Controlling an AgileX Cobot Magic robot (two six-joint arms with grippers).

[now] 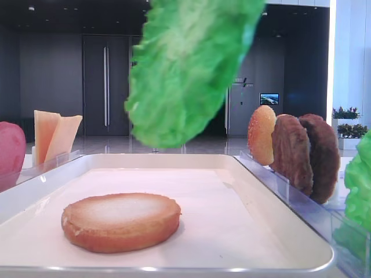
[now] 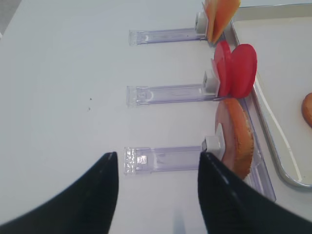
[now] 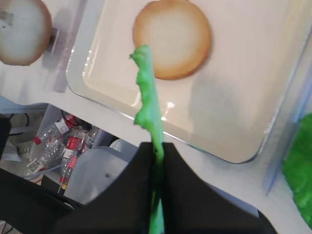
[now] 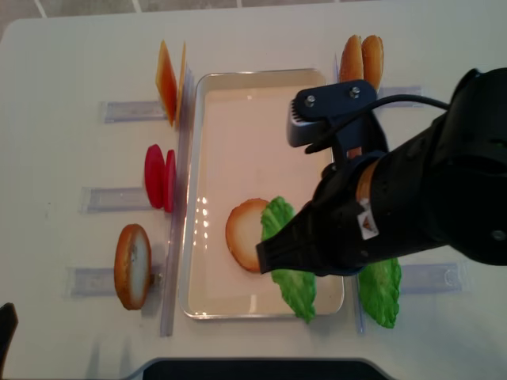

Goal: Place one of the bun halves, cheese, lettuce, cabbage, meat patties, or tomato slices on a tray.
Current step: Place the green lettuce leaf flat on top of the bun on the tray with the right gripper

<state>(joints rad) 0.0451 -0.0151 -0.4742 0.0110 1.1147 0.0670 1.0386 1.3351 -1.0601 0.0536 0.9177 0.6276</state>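
Note:
The lettuce (image 4: 294,291) is hanging steeply next to the bun half. I should use my right gripper to lower the lettuce at the rim (image 4: 230,233) that faces the tomato slices, and then tip it flat.
My right gripper (image 3: 158,151) is shut on the edge of a bright green ruffled lettuce (image 3: 148,97) leaf. The lettuce (image 1: 185,69) hangs tilted in the air above the cream-white tray (image 1: 278,197). From overhead, the lettuce (image 4: 289,253) is over the tray's (image 4: 238,103) near right part, overlapping the edge of a bun half (image 4: 244,233). That bun half (image 1: 120,221) lies flat in the tray, pale toasted face up. My left gripper (image 2: 157,158) is open and holds nothing, high over the table left of the tray, above a clear holder (image 2: 163,159).
Left of the tray, clear holders carry cheese (image 4: 170,79), tomato slices (image 4: 161,178) and another bun half (image 4: 132,265). On the right stand a domed bun (image 1: 262,134), meat patties (image 1: 304,153) and a second lettuce leaf (image 4: 380,293). The right arm (image 4: 412,206) covers the tray's right side.

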